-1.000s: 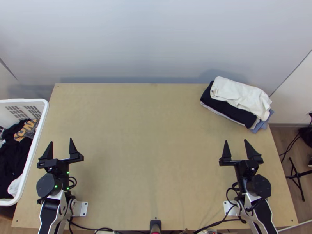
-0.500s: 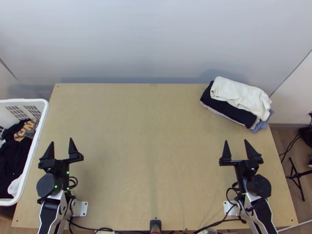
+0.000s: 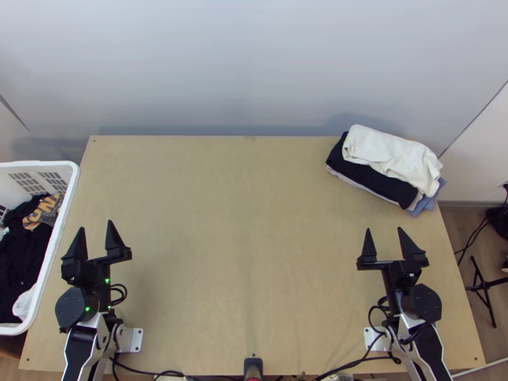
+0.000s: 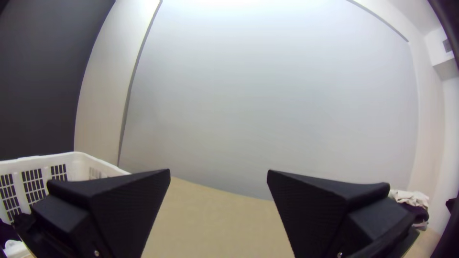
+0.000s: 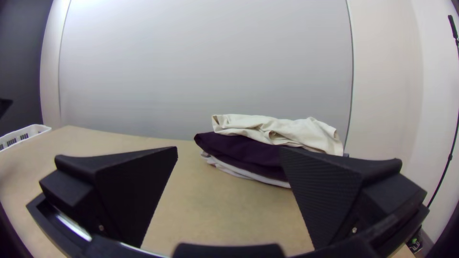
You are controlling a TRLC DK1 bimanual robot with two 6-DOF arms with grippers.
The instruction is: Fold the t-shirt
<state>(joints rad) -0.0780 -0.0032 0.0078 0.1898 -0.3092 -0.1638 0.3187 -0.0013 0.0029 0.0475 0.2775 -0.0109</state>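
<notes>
A white edge [image 3: 24,305] peeks out beside the dark heap, so I expect to see more white cloth underneath when I lift the dark t-shirt [image 3: 29,251] from the basket.
My left gripper [image 3: 94,240] is open at the table's left side, near the basket, nothing between its fingers; the left wrist view shows the left gripper [image 4: 218,179] wide apart. At the right side stands my right gripper [image 3: 384,241], open and holding nothing, in front of the cloth pile; the right wrist view has the right gripper [image 5: 229,157] too. Dark and white garments [image 3: 24,254] lie bunched in the basket. A folded white cloth [image 3: 390,154] tops the pile at the back right, over a dark cloth [image 3: 368,180]. Which piece is the t-shirt, I cannot tell.
The white basket [image 3: 62,219] stands against the left edge of the light wooden table [image 3: 235,254]. Under the dark cloth lie pale and blue cloths [image 3: 427,203]. Black cables [image 3: 355,364] run along the near edge, and a wall rises behind the table.
My left gripper has shifted slightly to the left and up the picture, still open. The right arm, the pile and the basket have kept their places.
</notes>
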